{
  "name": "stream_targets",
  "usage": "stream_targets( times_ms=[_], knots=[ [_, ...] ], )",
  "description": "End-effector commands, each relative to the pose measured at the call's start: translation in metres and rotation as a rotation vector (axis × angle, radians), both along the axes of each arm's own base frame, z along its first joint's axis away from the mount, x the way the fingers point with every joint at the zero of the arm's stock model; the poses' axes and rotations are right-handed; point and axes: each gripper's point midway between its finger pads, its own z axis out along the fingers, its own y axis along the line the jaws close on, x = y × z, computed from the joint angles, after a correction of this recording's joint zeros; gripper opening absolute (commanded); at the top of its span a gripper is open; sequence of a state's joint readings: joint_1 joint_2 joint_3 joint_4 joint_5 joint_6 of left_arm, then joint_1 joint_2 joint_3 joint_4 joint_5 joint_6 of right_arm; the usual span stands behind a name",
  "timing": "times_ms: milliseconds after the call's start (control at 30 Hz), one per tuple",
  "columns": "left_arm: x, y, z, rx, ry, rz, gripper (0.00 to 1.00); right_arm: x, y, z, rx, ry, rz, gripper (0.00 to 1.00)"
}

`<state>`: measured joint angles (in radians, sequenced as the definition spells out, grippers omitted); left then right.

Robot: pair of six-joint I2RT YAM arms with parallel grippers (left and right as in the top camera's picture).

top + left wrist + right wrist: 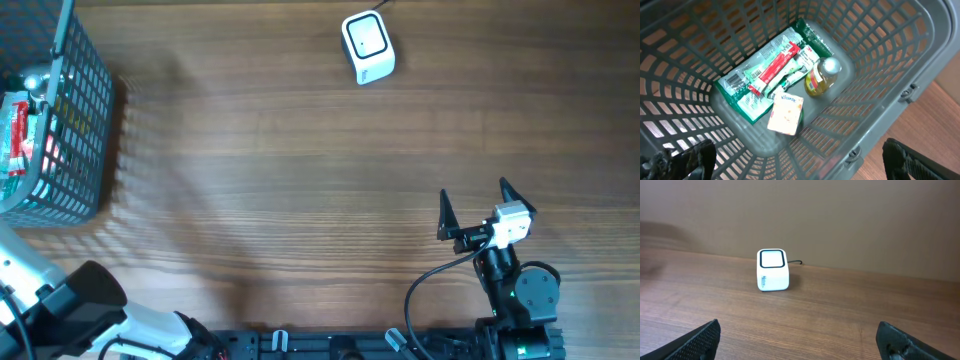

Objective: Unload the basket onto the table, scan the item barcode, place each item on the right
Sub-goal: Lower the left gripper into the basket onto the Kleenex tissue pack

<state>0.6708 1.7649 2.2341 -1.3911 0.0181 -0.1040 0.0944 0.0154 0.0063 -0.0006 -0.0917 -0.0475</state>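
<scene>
The small Kleenex tissue pack lies clear of the bottle with its long sides toward the left gripper's open fingers, so the robot should keep lowering them until they are on both sides of the pack.
The items lie on the floor of a grey-blue mesh basket at the table's left edge. In the left wrist view they are a green packet with a barcode label, a separate red stick packet lying on it, a small bottle of yellow liquid with a silver cap, and a small beige box. My left gripper hangs open above the basket, holding nothing. The white barcode scanner stands at the far middle of the table, window up. My right gripper is open and empty near the front right, facing the scanner.
The scanner's black cable runs off the far edge behind it. The left arm's white and black links fill the front left corner. The right arm's base sits at the front edge. Wooden tabletop lies between basket, scanner and right gripper.
</scene>
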Motion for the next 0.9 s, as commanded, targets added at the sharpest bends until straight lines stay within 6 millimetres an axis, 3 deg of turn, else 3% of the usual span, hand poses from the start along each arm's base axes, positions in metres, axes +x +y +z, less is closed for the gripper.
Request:
stream_targets(
  times_ms=[0, 133, 600, 700, 867],
  knots=[
    [0.007, 0.005, -0.011, -0.030, 0.008, 0.005, 1.00, 0.000, -0.003, 0.002, -0.004, -0.011, -0.016, 1.00],
    [0.013, 0.009, -0.023, -0.051, 0.025, 0.006, 1.00, 0.000, -0.003, 0.002, -0.004, -0.011, -0.016, 1.00],
    [0.011, 0.019, -0.026, -0.052, 0.024, 0.025, 1.00, 0.000, -0.003, 0.002, -0.004, -0.011, -0.016, 1.00],
    [0.014, 0.021, -0.036, -0.069, 0.046, 0.021, 1.00, 0.000, -0.003, 0.002, -0.004, -0.011, -0.016, 1.00],
    [0.018, 0.025, -0.078, -0.127, 0.126, 0.015, 1.00, 0.000, -0.003, 0.002, -0.004, -0.011, -0.015, 1.00]
  ],
)
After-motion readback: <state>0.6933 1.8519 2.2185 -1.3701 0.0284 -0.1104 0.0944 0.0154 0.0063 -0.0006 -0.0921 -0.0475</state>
